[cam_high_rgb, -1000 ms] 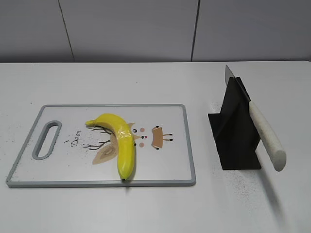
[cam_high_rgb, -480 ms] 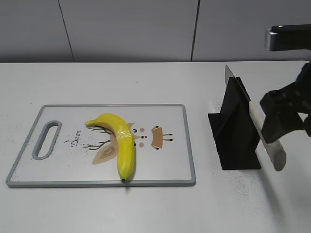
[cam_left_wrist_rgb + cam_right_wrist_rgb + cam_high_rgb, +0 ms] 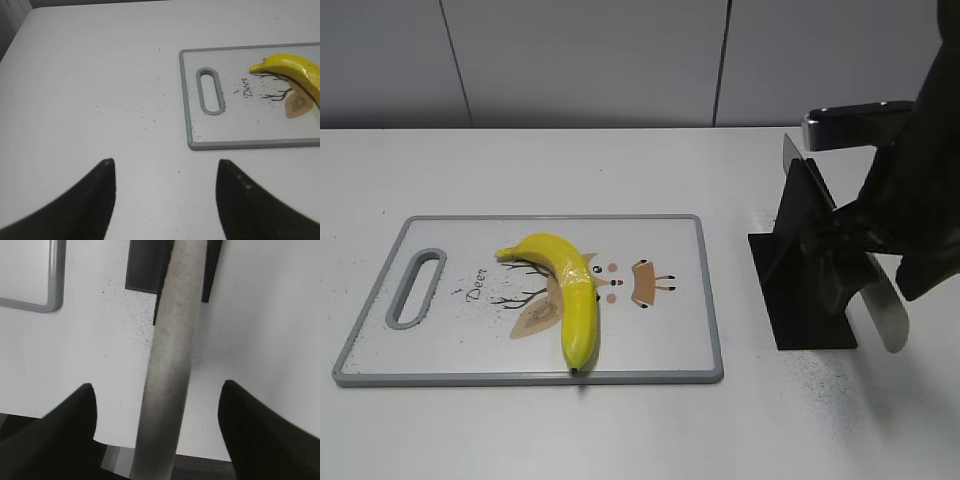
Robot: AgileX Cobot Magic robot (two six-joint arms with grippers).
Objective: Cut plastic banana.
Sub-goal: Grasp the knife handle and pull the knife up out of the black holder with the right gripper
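My gripper will lift the knife (image 3: pixel 886 318) free and leave the black stand upright, because the blade (image 3: pixel 793 153) sticks up through the stand's open top.
The yellow plastic banana (image 3: pixel 572 290) lies curved on the white cutting board (image 3: pixel 670 340); its stem end also shows in the left wrist view (image 3: pixel 292 70). A knife with a pale handle (image 3: pixel 885 315) leans in a black stand (image 3: pixel 805 270). My right gripper (image 3: pixel 157 395) is open, with its fingers on either side of the knife handle (image 3: pixel 172 355) and not touching it. My left gripper (image 3: pixel 165 170) is open and empty over bare table left of the board; it is out of the exterior view.
The cutting board (image 3: pixel 200 145) has a grey rim, a handle slot (image 3: pixel 210 90) at its left end and a tan deer print (image 3: pixel 535 318). Dark specks dot the white table. A grey wall stands behind.
My right arm has come in from the right and moved left and down over the knife handle, now hiding much of it. The banana, the board and the stand have not moved.
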